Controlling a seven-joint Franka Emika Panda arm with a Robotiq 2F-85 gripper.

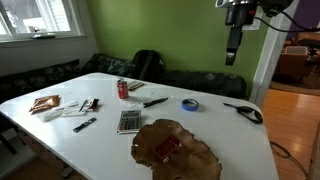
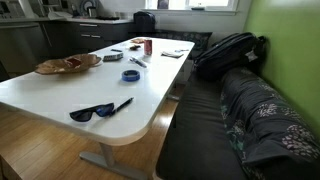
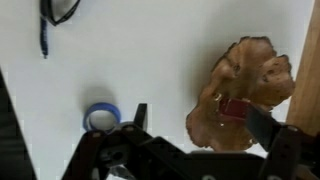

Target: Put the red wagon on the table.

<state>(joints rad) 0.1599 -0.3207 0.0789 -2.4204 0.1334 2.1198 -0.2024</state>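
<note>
I should swing outward and center over the red rectangular object [image 1: 167,147] before going down, because my open gripper hangs far off to the side of the wooden slab [image 1: 195,161].
The red wagon [image 1: 166,149] lies flat on an irregular brown wooden slab [image 1: 195,160] near the front of the white table [image 1: 95,135]. It also shows in an exterior view [image 2: 72,63] and in the wrist view [image 3: 234,108]. My gripper [image 1: 233,55] hangs high above the table's far right side, well clear of everything. In the wrist view its two fingers [image 3: 200,122] stand wide apart with nothing between them; the wagon shows far below, close to the right finger.
A red-and-white soda can [image 1: 123,89], a calculator [image 1: 129,121], a blue tape roll [image 3: 101,117], sunglasses [image 3: 60,10] and a pen [image 3: 43,40] lie on the table. A dark couch with a backpack [image 2: 230,50] runs along the table.
</note>
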